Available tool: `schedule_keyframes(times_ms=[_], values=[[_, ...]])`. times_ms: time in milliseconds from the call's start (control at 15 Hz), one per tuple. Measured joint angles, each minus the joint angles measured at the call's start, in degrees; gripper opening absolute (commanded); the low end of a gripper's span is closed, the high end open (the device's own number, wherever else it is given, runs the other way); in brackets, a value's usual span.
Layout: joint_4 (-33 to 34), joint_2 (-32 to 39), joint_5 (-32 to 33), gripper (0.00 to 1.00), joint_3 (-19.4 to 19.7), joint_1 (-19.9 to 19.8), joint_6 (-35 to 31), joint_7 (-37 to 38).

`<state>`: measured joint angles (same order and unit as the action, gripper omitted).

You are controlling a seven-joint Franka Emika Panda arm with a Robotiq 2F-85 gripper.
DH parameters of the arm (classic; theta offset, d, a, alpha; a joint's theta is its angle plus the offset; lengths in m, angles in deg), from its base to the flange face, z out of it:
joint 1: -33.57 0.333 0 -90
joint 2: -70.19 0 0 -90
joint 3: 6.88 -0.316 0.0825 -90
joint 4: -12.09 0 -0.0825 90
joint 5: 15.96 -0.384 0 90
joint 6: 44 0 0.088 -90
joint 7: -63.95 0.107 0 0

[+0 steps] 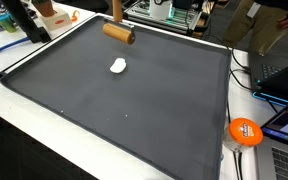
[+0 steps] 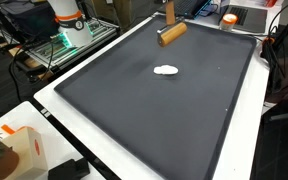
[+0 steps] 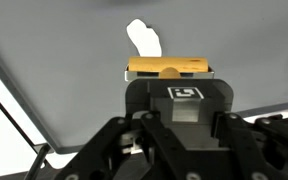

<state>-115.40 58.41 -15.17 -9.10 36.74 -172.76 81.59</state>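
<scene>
Next, my gripper pulls back and lines up the bar's middle with the white lump before it nears the lump, which now lies toward one end of the wooden bar.
My gripper is shut on a black block that bears a square marker. A wooden bar sits across the block's far end. In both exterior views only this wooden bar and a brown stem rising out of the top of the picture show; the gripper itself is out of frame. The bar hangs well above the far part of a dark mat. A small white lump lies on the mat well below the bar, apart from it.
A clear jar with an orange lid stands off the mat's edge beside laptops and cables. A white and orange box stands near one mat corner. The robot's base and equipment racks are behind the table.
</scene>
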Motion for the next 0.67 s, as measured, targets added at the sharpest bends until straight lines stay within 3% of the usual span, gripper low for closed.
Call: schedule_keyframes(times_ms=[200,267,667], values=[[-0.9,-4.8,0.0,0.47,-0.3,0.0,2.1,-1.6],[-1.2,-5.0,0.0,0.22,-0.3,0.0,2.1,-1.8],[-1.7,-3.8,0.6,0.22,-0.4,-1.0,2.4,-3.9]])
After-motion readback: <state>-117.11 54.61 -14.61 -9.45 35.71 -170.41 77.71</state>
